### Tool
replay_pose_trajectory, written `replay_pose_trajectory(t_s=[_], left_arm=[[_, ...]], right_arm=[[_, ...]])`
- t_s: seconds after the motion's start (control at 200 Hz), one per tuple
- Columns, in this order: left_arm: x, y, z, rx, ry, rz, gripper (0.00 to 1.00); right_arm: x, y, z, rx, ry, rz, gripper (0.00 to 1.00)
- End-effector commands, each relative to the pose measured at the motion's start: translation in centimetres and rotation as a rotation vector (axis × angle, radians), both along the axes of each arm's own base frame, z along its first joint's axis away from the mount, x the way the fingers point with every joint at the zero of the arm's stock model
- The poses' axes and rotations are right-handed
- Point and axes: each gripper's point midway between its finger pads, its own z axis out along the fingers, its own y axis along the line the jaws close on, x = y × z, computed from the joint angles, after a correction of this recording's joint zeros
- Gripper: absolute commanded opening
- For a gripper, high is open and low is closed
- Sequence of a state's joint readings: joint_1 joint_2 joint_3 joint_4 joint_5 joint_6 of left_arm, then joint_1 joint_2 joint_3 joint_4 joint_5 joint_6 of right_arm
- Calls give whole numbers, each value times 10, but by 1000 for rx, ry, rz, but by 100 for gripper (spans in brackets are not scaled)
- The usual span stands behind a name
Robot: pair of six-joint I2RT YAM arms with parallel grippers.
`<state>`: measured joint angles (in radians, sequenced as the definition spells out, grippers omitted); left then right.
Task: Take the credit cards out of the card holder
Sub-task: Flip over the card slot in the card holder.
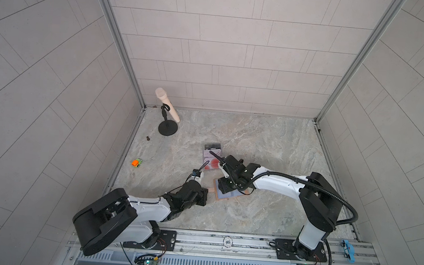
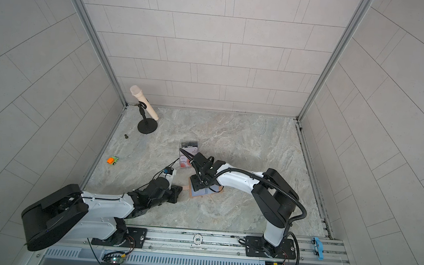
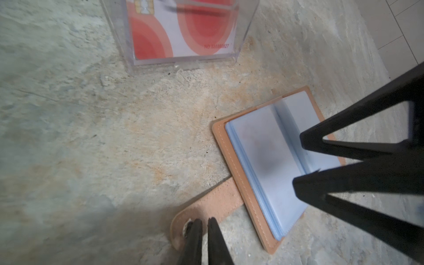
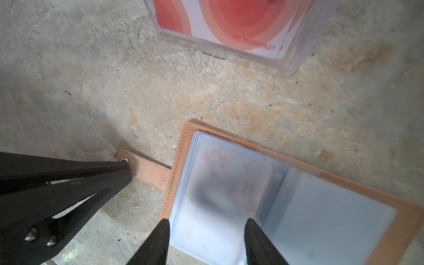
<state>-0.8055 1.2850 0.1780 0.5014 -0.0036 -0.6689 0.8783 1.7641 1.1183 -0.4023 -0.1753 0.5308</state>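
Note:
A sleeve [image 4: 220, 170] lies flat in the open card holder, so the robot's right gripper should pinch the sleeve [image 4: 206, 227] and flip it over while the left gripper holds the strap down.
The tan card holder [image 1: 229, 195] [image 2: 200, 193] lies open on the stone table, its bluish plastic sleeves [image 3: 263, 160] [image 4: 321, 218] facing up. A credit card [image 4: 229, 183] with reddish marks shows faintly through the left sleeve. My right gripper [image 4: 207, 222] [image 1: 223, 186] hangs open just over that sleeve with nothing between its fingers. My left gripper [image 3: 204, 221] [image 1: 208, 190] is shut, its tips resting on the snap end of the holder's strap [image 3: 213, 202] [image 4: 146, 169]. Another card [image 3: 183, 29] [image 4: 229, 20], white with red circles, lies in a clear plastic box [image 1: 210, 155] beyond the holder.
A cream microphone on a black stand [image 1: 167, 108] stands at the back left. A small dark screw [image 1: 148, 138] and an orange and green toy car [image 1: 137, 162] lie by the left wall. A blue object [image 1: 348, 251] sits on the front rail.

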Motion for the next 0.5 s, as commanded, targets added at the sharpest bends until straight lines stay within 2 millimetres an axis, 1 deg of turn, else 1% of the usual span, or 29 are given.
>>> replay_pose_trajectory(t_s=[0.0, 0.07, 0.28, 0.496], left_arm=[[-8, 8, -17, 25, 45, 13, 13], [-8, 7, -17, 19, 45, 14, 13], [-9, 7, -19, 17, 51, 17, 13], [-12, 10, -23, 19, 60, 20, 13]], right_arm=[[4, 6, 1, -5, -28, -18, 56], [3, 6, -1, -25, -33, -12, 56], [6, -5, -13, -139, -61, -35, 57], [4, -7, -23, -170, -56, -32, 53]])
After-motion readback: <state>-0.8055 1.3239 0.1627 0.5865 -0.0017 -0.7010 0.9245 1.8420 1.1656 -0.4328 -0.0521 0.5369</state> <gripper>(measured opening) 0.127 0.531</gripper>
